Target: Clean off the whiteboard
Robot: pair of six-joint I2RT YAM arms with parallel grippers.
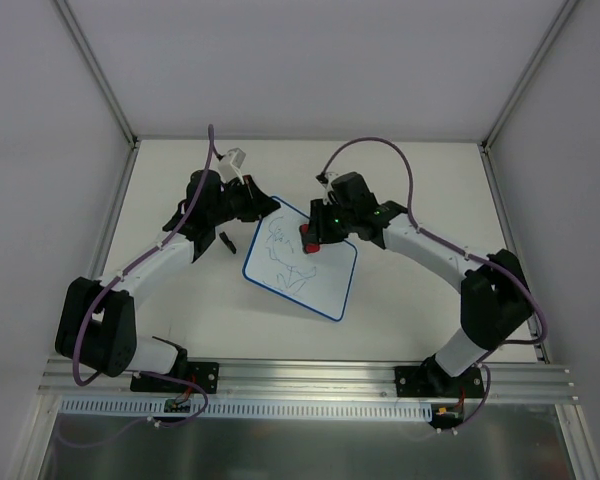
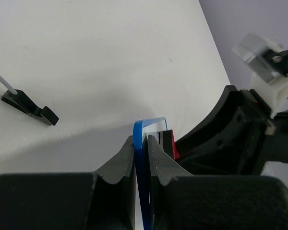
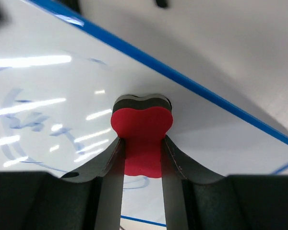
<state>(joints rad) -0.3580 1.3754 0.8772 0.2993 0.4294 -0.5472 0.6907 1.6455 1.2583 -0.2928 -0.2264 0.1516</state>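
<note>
I should sweep the red eraser (image 1: 310, 241) back toward the blue scribbles (image 1: 280, 256) with my right gripper, since the eraser presses close to the whiteboard's far rim, beyond them.
The whiteboard (image 1: 305, 270), white with a thin blue rim and blue scribbles, is held tilted above the middle of the table. My left gripper (image 1: 263, 208) is shut on its far left corner; in the left wrist view the blue rim (image 2: 140, 158) sits pinched between the two fingers. My right gripper (image 1: 312, 240) is shut on the small red bone-shaped eraser (image 3: 141, 139), whose dark felt end presses on the board (image 3: 48, 86) near its far edge. Blue marks show on the board left of and below the eraser.
A small black clip (image 1: 226, 242) lies on the table left of the board; it also shows in the left wrist view (image 2: 29, 105). White walls enclose the table on the left, right and back. An aluminium rail (image 1: 310, 375) runs along the near edge.
</note>
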